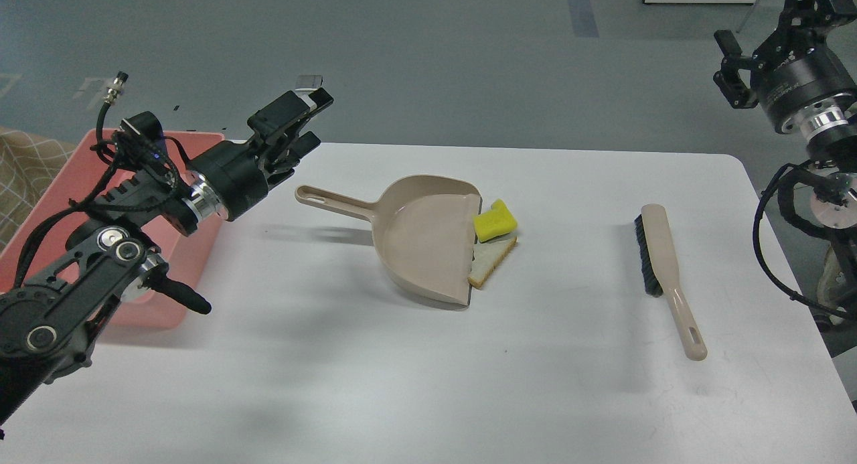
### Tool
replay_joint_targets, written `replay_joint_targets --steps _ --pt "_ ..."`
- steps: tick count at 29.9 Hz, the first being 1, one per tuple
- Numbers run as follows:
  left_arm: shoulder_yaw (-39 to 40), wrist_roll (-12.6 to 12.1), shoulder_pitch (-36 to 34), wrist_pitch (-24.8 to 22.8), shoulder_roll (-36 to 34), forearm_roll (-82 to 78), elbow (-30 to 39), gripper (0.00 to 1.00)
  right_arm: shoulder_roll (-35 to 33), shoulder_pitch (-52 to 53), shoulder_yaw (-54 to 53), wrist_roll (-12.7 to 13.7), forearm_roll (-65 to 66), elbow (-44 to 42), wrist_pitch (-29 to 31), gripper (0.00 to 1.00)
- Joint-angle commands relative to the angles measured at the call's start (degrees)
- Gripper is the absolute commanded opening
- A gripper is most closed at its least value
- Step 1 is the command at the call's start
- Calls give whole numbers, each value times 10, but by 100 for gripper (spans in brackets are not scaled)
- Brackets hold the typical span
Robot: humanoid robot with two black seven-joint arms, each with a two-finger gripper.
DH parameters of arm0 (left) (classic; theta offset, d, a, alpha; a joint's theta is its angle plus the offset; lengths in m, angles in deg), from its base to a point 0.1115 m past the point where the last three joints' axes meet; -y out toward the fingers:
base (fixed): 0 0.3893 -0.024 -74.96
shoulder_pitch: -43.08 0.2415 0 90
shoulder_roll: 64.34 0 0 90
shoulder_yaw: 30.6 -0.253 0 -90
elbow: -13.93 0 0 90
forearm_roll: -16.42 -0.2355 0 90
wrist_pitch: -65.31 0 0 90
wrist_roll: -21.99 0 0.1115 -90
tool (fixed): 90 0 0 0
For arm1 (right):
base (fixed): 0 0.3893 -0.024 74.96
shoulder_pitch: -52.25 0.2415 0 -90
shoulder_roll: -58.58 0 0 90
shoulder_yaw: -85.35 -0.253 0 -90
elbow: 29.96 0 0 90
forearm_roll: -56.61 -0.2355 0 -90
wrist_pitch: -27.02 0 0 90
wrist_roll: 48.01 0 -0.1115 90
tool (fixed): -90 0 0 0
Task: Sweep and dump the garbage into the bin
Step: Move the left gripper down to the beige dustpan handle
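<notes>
I expect the yellow sponge (495, 220) and bread slice to slide over the dustpan's thin open edge (473, 256) into the dustpan when I sweep, because both are touching that edge.
The garbage lies mid-table: a yellow sponge chunk (495, 220) and a triangular white bread slice (491, 259), both touching the open lip of the beige dustpan (420, 236). The dustpan's handle (331, 201) points left. The beige black-bristled brush (664, 268) lies alone on the right. The pink bin (175, 233) stands at the table's left edge, partly hidden by my left arm. My left gripper (306, 122) is open and empty, well above the table just above and left of the dustpan handle. My right gripper (770, 22) is open and empty, high at the far right, partly cut off by the frame.
The white table (428, 377) has a rounded far right corner and a right edge near the brush. A beige patterned cloth (20, 163) shows behind the bin at the far left.
</notes>
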Motion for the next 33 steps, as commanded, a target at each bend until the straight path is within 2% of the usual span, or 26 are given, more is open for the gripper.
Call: replay_joint_targets --steps 1,9,15,27,33 --pt "-1 0 41 35 7 -49 1 97 0 0 -1 0 0 0 0 100" --pt "-23 -1 82 103 30 -80 -1 97 0 -1 0 0 0 -1 0 100" --pt "-72 -16 83 191 79 -77 -27 97 0 -1 0 0 0 -1 0 100" --pt "-80 -13 80 248 122 -77 -102 97 0 -1 0 0 0 -1 0 100" --pt "-79 -10 71 258 148 -76 -146 97 0 -2 1 0 0 -1 -1 100"
